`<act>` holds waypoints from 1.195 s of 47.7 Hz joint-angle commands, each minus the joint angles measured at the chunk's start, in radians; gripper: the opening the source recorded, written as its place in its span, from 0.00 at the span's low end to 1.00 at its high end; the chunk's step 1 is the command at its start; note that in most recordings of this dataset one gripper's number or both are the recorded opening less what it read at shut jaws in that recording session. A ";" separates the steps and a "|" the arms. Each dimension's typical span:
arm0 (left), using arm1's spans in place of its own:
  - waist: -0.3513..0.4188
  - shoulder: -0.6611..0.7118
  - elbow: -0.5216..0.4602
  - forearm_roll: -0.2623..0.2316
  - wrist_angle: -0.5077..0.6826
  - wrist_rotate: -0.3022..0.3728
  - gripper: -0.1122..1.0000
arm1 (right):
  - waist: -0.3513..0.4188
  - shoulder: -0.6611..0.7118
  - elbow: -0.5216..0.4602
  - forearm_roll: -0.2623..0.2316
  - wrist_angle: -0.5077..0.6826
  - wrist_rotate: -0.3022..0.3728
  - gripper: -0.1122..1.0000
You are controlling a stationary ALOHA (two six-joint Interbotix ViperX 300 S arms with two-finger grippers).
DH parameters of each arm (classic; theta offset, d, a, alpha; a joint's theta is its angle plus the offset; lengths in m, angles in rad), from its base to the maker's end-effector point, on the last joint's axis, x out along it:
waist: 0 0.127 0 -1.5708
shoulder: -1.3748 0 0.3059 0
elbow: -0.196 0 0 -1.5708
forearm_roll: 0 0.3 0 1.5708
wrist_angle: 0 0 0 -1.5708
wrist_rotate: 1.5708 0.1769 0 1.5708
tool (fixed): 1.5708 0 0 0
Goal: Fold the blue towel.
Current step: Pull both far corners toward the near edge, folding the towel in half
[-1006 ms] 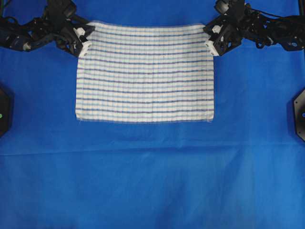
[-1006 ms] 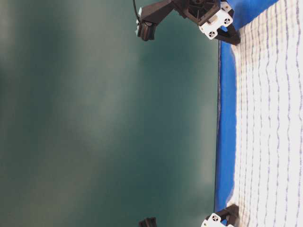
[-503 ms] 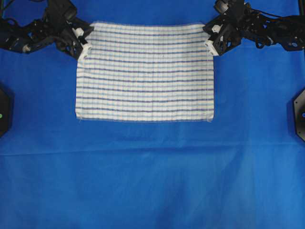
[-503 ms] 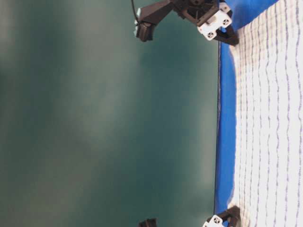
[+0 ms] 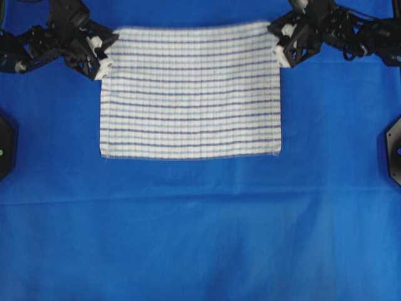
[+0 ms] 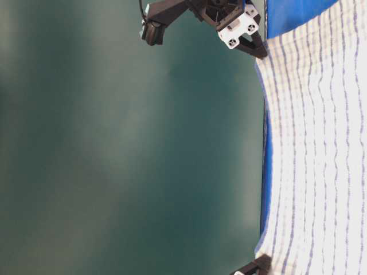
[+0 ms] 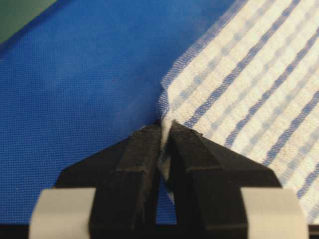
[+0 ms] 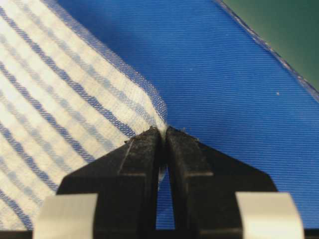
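The robot's grippers hold both of the towel's far corners [image 5: 267,27] and the towel's near edge lies flat, so the right gripper should go on carrying until its corner comes down beside that edge [image 5: 270,151].
The towel [image 5: 191,91], white with thin blue stripes, lies spread on the blue table covering [image 5: 200,226]. Its two far corners are lifted off the table. My left gripper [image 5: 108,51] is shut on the far left corner; in the left wrist view the cloth [image 7: 239,69] is pinched between the black fingertips of that gripper [image 7: 165,130]. My right gripper [image 5: 274,42] is shut on the far right corner, and the right wrist view shows the towel [image 8: 55,99] tip squeezed in this gripper [image 8: 163,131]. In the table-level view the towel [image 6: 315,143] hangs raised from the far gripper [image 6: 258,52].
Two black fixtures sit at the table's side edges, one on the left [image 5: 5,145] and one on the right [image 5: 395,149]. The blue covering stretches wide in front of the towel. A green wall [image 6: 114,143] stands beyond the table's far edge.
Both grippers have moved toward the far edge and risen, drawing the towel's far corners up and stretching its far edge. The near edge has stayed in place.
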 commanded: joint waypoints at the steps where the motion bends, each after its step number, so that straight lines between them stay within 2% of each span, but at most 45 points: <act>1: -0.025 -0.054 0.006 -0.002 0.002 -0.002 0.12 | 0.012 -0.037 -0.002 -0.002 -0.005 0.002 0.15; 8: -0.075 -0.126 0.037 -0.003 0.015 -0.002 0.12 | 0.054 -0.091 0.029 0.000 0.002 0.008 0.15; 16: -0.166 -0.221 0.075 -0.002 0.052 -0.014 0.12 | 0.135 -0.178 0.086 0.008 0.006 0.018 0.15; 28: -0.354 -0.350 0.147 -0.005 0.095 -0.025 0.12 | 0.287 -0.275 0.169 0.038 0.025 0.021 0.15; 34: -0.428 -0.400 0.184 -0.005 0.109 -0.060 0.12 | 0.347 -0.308 0.207 0.051 0.046 0.023 0.15; 44: -0.531 -0.440 0.218 -0.005 0.149 -0.109 0.12 | 0.454 -0.360 0.261 0.106 0.083 0.041 0.15; 49: -0.569 -0.434 0.218 -0.005 0.150 -0.110 0.12 | 0.486 -0.374 0.276 0.114 0.089 0.060 0.15; 57: -0.577 -0.410 0.212 -0.005 0.152 -0.114 0.12 | 0.489 -0.376 0.276 0.115 0.097 0.077 0.15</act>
